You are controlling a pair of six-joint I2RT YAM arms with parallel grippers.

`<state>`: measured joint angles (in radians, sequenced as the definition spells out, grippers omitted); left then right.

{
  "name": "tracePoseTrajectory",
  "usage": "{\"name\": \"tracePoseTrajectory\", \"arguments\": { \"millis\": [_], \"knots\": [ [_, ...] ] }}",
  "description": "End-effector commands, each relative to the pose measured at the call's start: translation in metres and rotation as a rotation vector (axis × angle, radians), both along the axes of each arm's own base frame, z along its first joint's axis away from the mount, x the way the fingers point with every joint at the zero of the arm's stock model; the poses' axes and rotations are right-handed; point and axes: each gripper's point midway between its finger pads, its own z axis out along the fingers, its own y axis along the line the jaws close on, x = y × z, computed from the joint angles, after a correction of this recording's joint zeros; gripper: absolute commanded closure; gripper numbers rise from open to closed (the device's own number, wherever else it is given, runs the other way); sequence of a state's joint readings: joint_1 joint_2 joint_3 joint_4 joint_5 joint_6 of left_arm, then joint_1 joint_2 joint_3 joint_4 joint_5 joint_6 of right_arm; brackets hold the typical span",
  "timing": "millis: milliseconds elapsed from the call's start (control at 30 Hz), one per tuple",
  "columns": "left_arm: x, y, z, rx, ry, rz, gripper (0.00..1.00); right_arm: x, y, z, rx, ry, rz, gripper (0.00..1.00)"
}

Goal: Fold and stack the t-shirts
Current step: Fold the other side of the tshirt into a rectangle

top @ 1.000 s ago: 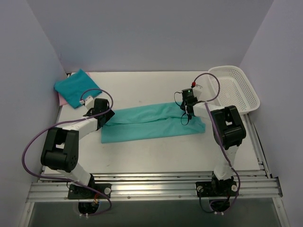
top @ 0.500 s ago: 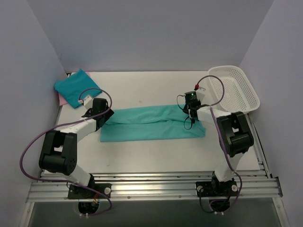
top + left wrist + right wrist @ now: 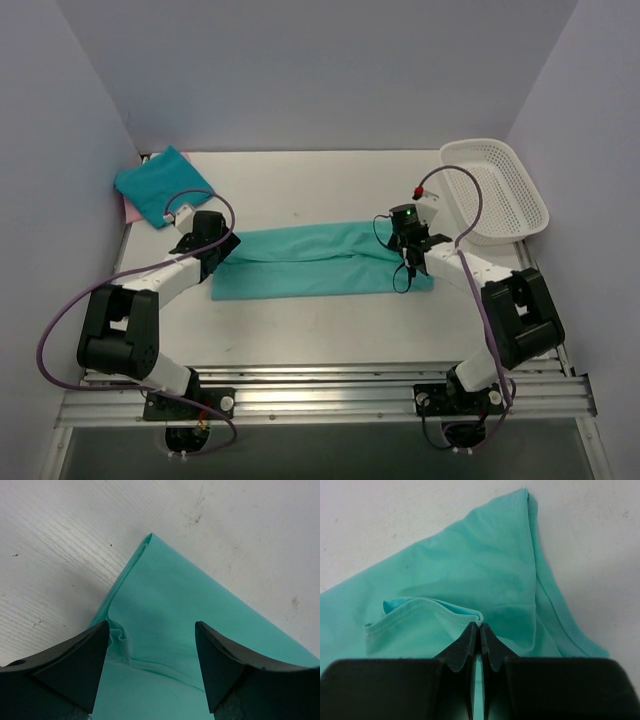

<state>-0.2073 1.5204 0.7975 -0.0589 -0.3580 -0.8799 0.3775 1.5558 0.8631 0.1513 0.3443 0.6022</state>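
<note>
My right gripper keeps pulling toward the t-shirt's near edge (image 3: pixel 388 292) until the fold gets there. Its fingers pinch the fold's loose hem (image 3: pixel 471 613) and the way is clear.
A teal t-shirt (image 3: pixel 315 260) lies folded into a long strip across the middle of the table. My left gripper (image 3: pixel 222 246) is open over its left end, with cloth (image 3: pixel 165 630) between the spread fingers. My right gripper (image 3: pixel 408 250) is shut on a pinched fold of the t-shirt's right end (image 3: pixel 480 621), with the cloth (image 3: pixel 485 570) spread beyond it. A bluer teal folded t-shirt (image 3: pixel 160 186) lies at the far left corner on top of a pink one (image 3: pixel 128 207), of which only an edge shows.
A white mesh basket (image 3: pixel 495 188) stands at the far right, near the right arm. Walls close in the table on the left, back and right. A metal rail (image 3: pixel 320 390) runs along the near edge.
My right gripper has moved toward the near side with the t-shirt's right end, and the right arm has swung outward. My left gripper has shifted slightly along the left end.
</note>
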Motion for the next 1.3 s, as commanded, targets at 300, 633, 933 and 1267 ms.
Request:
{"name": "tracePoseTrajectory", "arguments": {
  "millis": [300, 633, 933, 1267],
  "knots": [
    [0.007, -0.002, 0.021, -0.027, -0.076, 0.000, 0.22, -0.057, 0.006, -0.007, -0.046, 0.035, 0.004, 1.00],
    [0.008, -0.001, 0.020, -0.023, -0.075, 0.004, 0.22, -0.091, -0.001, -0.011, -0.106, 0.063, -0.055, 1.00],
    [0.011, -0.002, 0.015, -0.022, -0.063, 0.002, 0.22, -0.112, -0.008, -0.021, -0.061, 0.127, -0.164, 0.98],
    [0.018, -0.004, 0.012, -0.028, -0.075, 0.003, 0.22, -0.139, 0.001, -0.035, -0.033, 0.166, -0.132, 0.13]
  ]
}}
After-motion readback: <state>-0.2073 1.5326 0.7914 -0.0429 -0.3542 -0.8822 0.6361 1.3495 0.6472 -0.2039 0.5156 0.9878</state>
